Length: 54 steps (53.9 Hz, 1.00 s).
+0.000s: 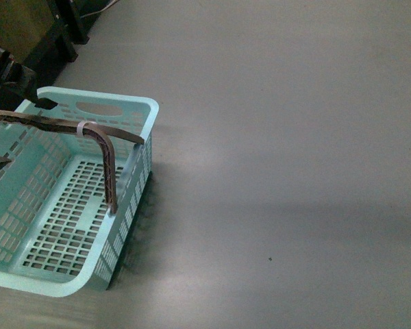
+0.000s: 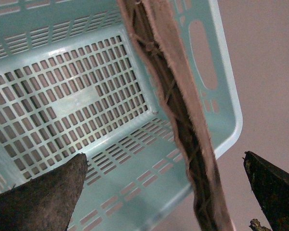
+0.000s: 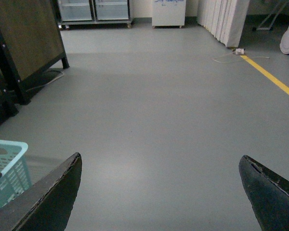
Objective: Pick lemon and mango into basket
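My gripper will have the basket (image 1: pixel 61 226) hanging nearly level when it lifts and carries it, because the brown handle forks (image 1: pixel 90 129) to spread-out spots on the basket's rim.
The pale teal basket (image 1: pixel 133 103) stands on the grey floor at the left in the front view, and nothing lies on its slotted bottom (image 2: pixel 62 96). A brown handle (image 1: pixel 103 147) arches over it. My left gripper (image 2: pixel 164 156) hangs open above the basket's end wall, with the handle (image 2: pixel 192 144) running between its fingers, untouched. The left arm (image 1: pixel 3 75) shows only at the front view's left edge. My right gripper (image 3: pixel 160 156) is open over bare floor, with a corner of the basket (image 3: pixel 7 163) off to one side. The lemon and the mango are out of view.
Dark furniture (image 1: pixel 27 34) stands at the back left. In the right wrist view, a wood-panelled stand (image 3: pixel 24 43), white cabinets (image 3: pixel 168 12), a yellow floor line (image 3: pixel 272 77) and a cable (image 3: pixel 231 55) lie farther off. Grey floor (image 1: pixel 294 171) stretches to the basket's right.
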Each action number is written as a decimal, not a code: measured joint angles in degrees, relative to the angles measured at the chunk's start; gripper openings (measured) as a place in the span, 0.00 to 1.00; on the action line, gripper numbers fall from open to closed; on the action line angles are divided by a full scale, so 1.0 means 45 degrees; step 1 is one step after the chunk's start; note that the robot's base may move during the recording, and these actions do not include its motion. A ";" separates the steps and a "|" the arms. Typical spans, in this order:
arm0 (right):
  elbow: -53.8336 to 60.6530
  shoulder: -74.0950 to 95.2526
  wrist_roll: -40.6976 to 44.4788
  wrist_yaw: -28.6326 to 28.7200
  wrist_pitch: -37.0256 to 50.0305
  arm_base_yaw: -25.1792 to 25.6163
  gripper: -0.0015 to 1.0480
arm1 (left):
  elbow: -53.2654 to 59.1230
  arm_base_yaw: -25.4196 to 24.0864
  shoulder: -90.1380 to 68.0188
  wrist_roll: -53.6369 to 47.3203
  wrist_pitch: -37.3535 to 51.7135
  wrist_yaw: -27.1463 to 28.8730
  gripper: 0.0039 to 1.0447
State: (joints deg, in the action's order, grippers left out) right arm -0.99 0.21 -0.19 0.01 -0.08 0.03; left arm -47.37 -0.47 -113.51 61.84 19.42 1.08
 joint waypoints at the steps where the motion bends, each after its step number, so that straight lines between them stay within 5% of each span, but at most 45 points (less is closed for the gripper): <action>1: 0.0000 0.0000 0.0000 0.0000 0.0000 0.0000 0.92 | -0.0209 0.0019 -0.0194 0.0058 0.0000 0.0063 0.94; 13: 0.0000 0.0000 0.0000 0.0000 0.0000 0.0000 0.92 | -0.2103 0.0170 -0.1938 0.0719 0.0092 0.0223 0.93; 42: 0.0000 0.0000 0.0005 0.0000 0.0000 0.0000 0.92 | -0.2652 -0.0369 -0.2584 0.2866 -0.0083 -0.0257 0.05; 54: 0.0000 0.0000 0.0000 0.0000 0.0000 0.0000 0.92 | -0.0962 -0.0554 -0.0107 0.3143 -0.0277 -0.0641 0.04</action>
State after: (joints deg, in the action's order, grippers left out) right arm -0.99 0.21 -0.19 0.01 -0.08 0.03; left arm -51.70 -2.96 -113.99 75.99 18.17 -1.80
